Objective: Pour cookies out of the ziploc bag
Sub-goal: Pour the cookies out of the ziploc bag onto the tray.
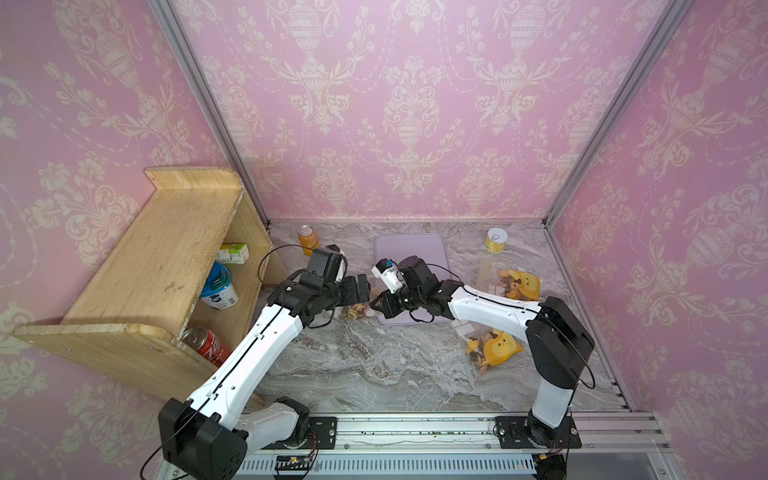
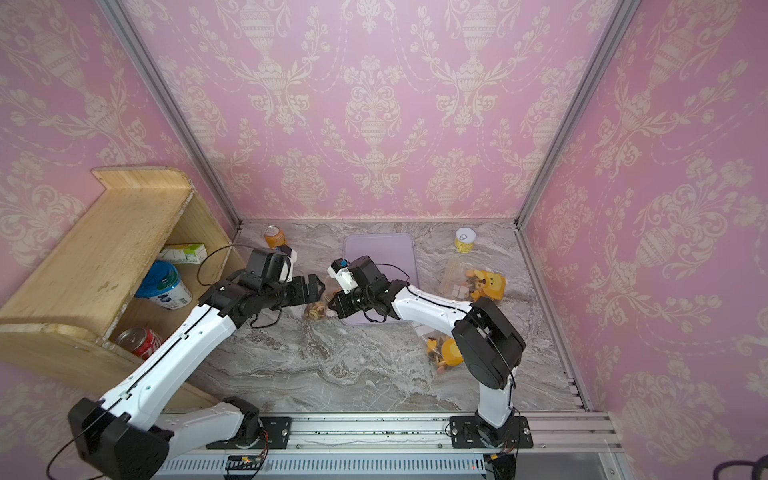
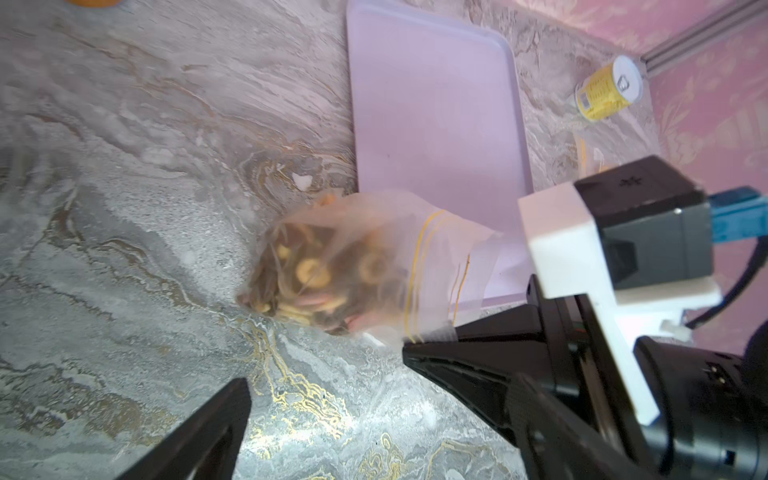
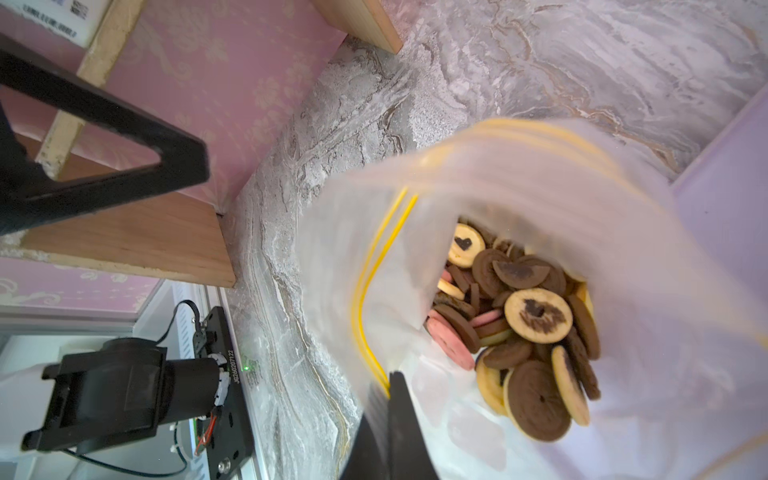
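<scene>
The bag's opening (image 4: 496,212) gapes upward above the cookies, so my right gripper should draw the bag's rim toward the tray while my left gripper takes the bag's bottom corner (image 3: 248,299).
The clear ziploc bag (image 3: 374,249) with its yellow zip line sits on the marble table just off the front left corner of the purple tray (image 1: 415,249). Brown, tan and pink cookies (image 4: 523,316) fill its bottom and show in both top views (image 1: 355,309) (image 2: 316,309). The bag's mouth gapes open in the right wrist view. My right gripper (image 4: 390,390) is shut on the bag's rim by the zip line, and its fingers (image 3: 457,349) show pinching that rim in the left wrist view. My left gripper (image 1: 363,287) stands open just left of the bag, holding nothing.
Two more bags with yellow animal faces lie at the right (image 1: 513,282) (image 1: 492,347). A yellow can (image 1: 496,240) and an orange can (image 1: 307,239) stand at the back. A wooden shelf (image 1: 166,257) with a cup, carton and red can fills the left side.
</scene>
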{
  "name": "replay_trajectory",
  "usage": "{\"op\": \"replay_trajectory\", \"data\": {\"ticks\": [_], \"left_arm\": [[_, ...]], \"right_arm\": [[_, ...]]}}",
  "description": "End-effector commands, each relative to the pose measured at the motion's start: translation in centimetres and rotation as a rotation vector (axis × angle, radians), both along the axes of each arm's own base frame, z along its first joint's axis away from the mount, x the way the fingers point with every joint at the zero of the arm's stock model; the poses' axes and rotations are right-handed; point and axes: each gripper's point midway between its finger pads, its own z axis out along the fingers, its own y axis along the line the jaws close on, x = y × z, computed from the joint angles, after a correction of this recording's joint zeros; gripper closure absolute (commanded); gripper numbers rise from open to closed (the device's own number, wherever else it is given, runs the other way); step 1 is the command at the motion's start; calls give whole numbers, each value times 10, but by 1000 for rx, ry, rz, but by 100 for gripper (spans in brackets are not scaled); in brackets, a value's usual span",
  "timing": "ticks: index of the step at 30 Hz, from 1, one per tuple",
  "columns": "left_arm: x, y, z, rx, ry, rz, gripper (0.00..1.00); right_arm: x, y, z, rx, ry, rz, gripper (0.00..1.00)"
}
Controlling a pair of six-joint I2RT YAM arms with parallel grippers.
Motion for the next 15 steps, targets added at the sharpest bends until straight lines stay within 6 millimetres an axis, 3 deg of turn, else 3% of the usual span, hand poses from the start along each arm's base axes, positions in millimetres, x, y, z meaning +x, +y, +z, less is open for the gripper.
{"op": "replay_trajectory", "data": {"ticks": [1, 6, 9, 11, 15], "left_arm": [[-6, 37, -13, 19, 20, 157, 1], [-8, 68, -28, -28, 32, 279, 1], [-3, 67, -34, -52, 43, 275, 1], [1, 63, -39, -55, 62, 258, 1], [6, 54, -55, -78, 103, 228, 1]], "right_arm": [[-3, 23, 30, 84, 59, -15, 100], [-8, 53, 67, 164, 137, -5, 100], [-7, 44, 88, 193, 133, -54, 100], [-4, 29, 82, 162, 128, -114, 100], [8, 1, 30, 96, 206, -202, 100]]}}
